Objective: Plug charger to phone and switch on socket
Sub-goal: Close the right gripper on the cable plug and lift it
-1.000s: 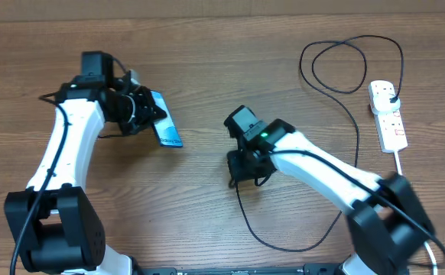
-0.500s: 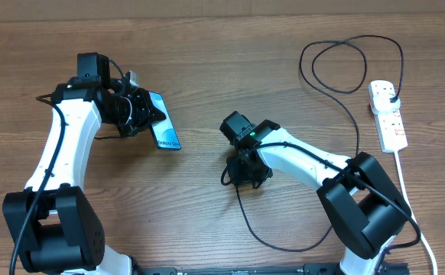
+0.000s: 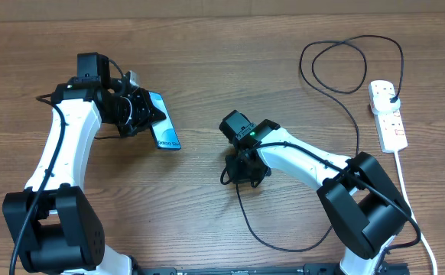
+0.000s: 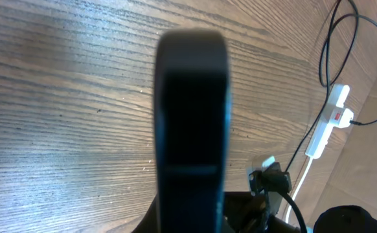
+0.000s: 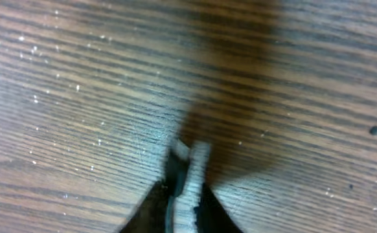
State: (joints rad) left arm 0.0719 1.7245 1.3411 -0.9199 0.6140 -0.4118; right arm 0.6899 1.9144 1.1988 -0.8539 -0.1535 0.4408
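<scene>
My right gripper should open because the charger's connector tip (image 5: 183, 150) slants between my fingers, then grip its black body (image 5: 175, 173) straight in line before bringing it to the phone.
My left gripper (image 3: 146, 114) is shut on the phone (image 3: 165, 131), holding it tilted above the table at the left, lit blue screen up. In the left wrist view the phone (image 4: 192, 116) is a dark slab filling the middle. My right gripper (image 3: 242, 171) is low at the table's middle, closing on the charger's connector tip (image 5: 187, 169), which shows between its fingers (image 5: 183, 204). The black charger cable (image 3: 358, 137) runs from there in a long loop to its plug (image 3: 391, 95) in the white socket (image 3: 393, 126) at the far right.
The socket's thick white cord (image 3: 406, 191) runs down the right edge toward the front. The cable loops across the back right (image 3: 337, 65) and front middle (image 3: 284, 246). In the left wrist view the socket (image 4: 324, 126) lies far off.
The right arm turned its wrist and the gripper shifted slightly left over the cable end. The left gripper kept the phone at the same height. The right gripper came down toward the table and is closing.
</scene>
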